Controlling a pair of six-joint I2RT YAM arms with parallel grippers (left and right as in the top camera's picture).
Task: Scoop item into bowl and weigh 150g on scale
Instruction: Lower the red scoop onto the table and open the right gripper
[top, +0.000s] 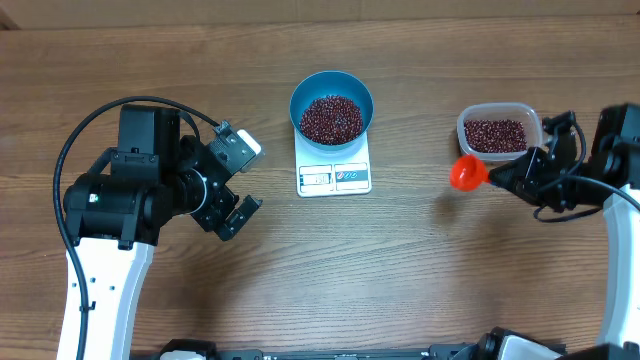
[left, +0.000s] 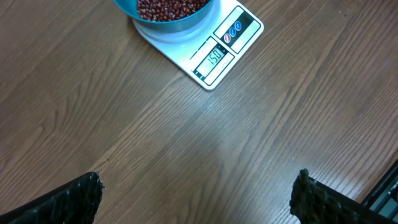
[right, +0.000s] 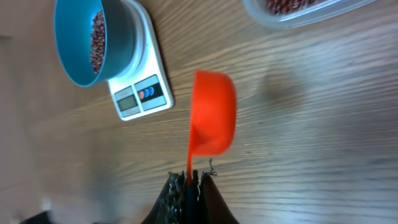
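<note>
My right gripper goes on lowering the measuring cup to the open wood (top: 453, 226) and lets go of it there, as the blue bowl's beans are at 150g on the scale's display (left: 215, 56).
The blue bowl (top: 332, 100) stands on the white scale (top: 334, 175) at the table's middle, filled with dark red beans (top: 331, 119). The scale's display (left: 215, 57) is lit. My left gripper (top: 238, 185) hovers open left of the scale, nothing between its fingers (left: 74, 199). My right gripper (top: 497, 176) is shut on the handle of a red-orange measuring cup (top: 467, 173), which hangs just off the near left corner of the clear tub (top: 499, 131). In the right wrist view the cup (right: 212, 115) juts out from the shut fingertips (right: 189, 177), with the bowl (right: 93, 40) and scale (right: 140, 93) beyond.
The clear tub at the right holds more beans (top: 496, 135). Both arm bases stand at the table's near corners, with black cables looping over each arm. Bare wooden tabletop (top: 400, 270) runs between them.
</note>
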